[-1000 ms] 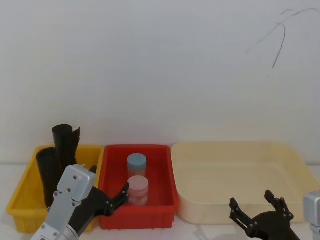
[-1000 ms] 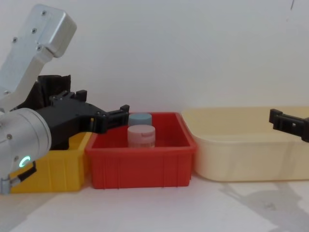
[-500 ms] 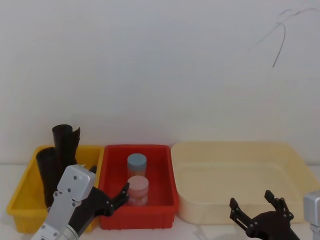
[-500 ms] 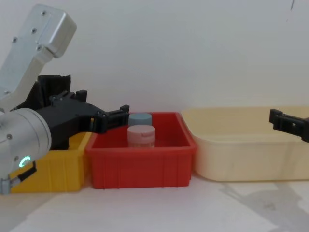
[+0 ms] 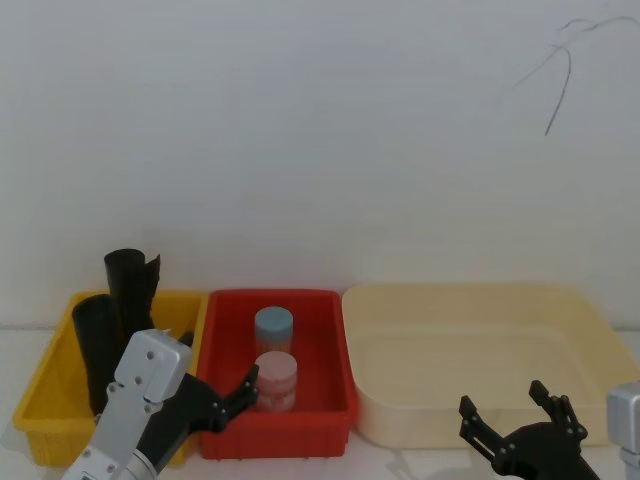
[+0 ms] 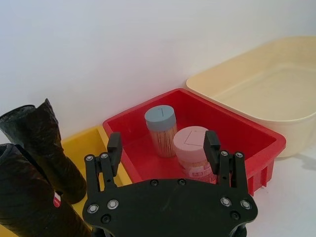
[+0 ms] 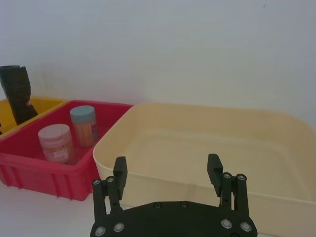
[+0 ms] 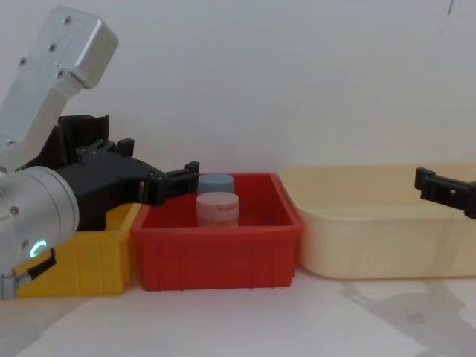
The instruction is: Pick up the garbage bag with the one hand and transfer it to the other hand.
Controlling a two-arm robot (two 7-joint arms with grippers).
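Note:
I see the garbage bag (image 6: pixel 35 200) standing upright as a compact black roll (image 6: pixel 23 180), so I expect it to hang straight and stay rolled up when I lift it.
The garbage bag (image 6: pixel 22 197), a black crinkled roll with a small red-and-white mark, stands in the yellow bin (image 5: pixel 45 420); it is the nearer roll (image 5: pixel 97 345) in the head view. A plain black roll (image 5: pixel 132 285) stands just behind it. My left gripper (image 6: pixel 163 140) is open and holds nothing. It hovers at the front of the yellow and red bins, right of the rolls and apart from them (image 5: pixel 222 385). My right gripper (image 7: pixel 167 164) is open and holds nothing, low in front of the cream tub (image 5: pixel 512 408).
The red bin (image 5: pixel 330 415) holds a blue-lidded jar (image 5: pixel 273 325) and a pink-lidded jar (image 5: pixel 276 378). A large cream tub (image 5: pixel 590 330) stands to its right. A white wall runs close behind the three containers.

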